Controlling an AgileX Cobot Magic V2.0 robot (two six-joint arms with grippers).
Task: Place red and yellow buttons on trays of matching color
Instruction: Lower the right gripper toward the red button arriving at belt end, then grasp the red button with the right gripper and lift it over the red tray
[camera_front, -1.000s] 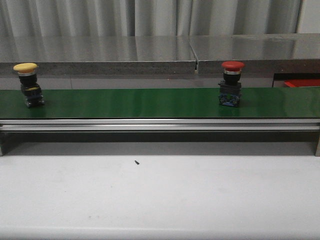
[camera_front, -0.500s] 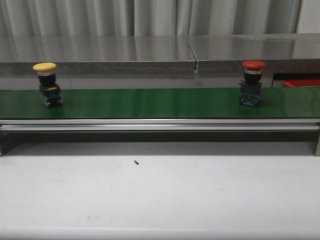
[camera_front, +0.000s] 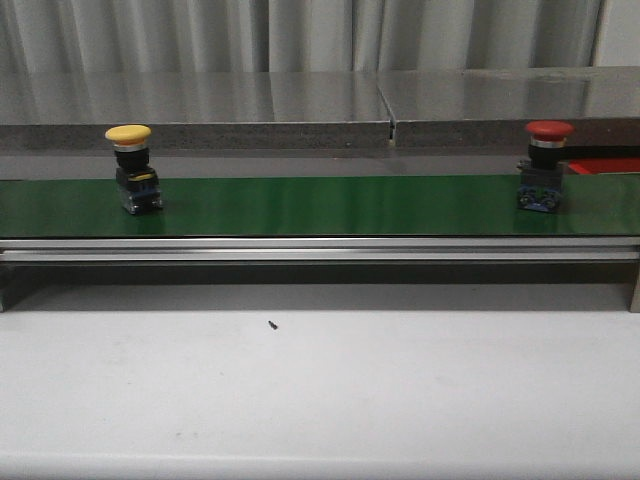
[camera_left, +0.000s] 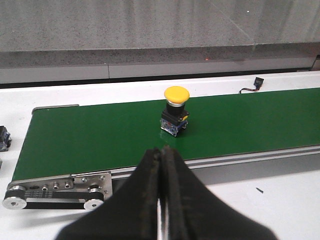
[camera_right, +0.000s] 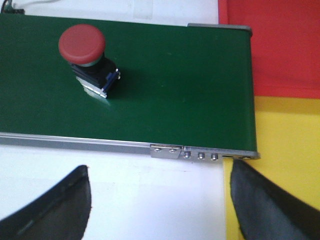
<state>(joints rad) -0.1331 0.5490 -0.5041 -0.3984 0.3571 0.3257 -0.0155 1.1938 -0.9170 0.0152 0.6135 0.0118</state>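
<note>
The yellow button (camera_front: 137, 169) is standing on the same green belt (camera_front: 340, 206) as the red button. It should ride along toward the trays when I lift and carry the red button.
Two buttons stand on the green belt (camera_front: 320, 205). The yellow button (camera_front: 131, 168) is at its left part, the red button (camera_front: 545, 166) near its right end. A strip of the red tray (camera_front: 606, 164) shows behind the red button. In the left wrist view my left gripper (camera_left: 161, 151) is shut and empty, just short of the yellow button (camera_left: 176, 111). My right gripper (camera_right: 159, 169) is open over the white table, apart from the red button (camera_right: 86, 56). Past the belt's end lie the red tray (camera_right: 286, 45) and the yellow tray (camera_right: 292, 160). Neither gripper shows in the front view.
A small black screw (camera_front: 272, 324) lies on the white table in front of the belt. The belt's metal rail (camera_front: 320, 248) runs along its near side, with pulleys (camera_left: 55, 194) at the left end. A grey counter (camera_front: 200, 110) stands behind. A wired connector (camera_left: 254, 83) lies beyond the belt.
Both buttons have travelled to the right along the belt; the red one now stands near its right end. Nothing else has moved in the front view.
</note>
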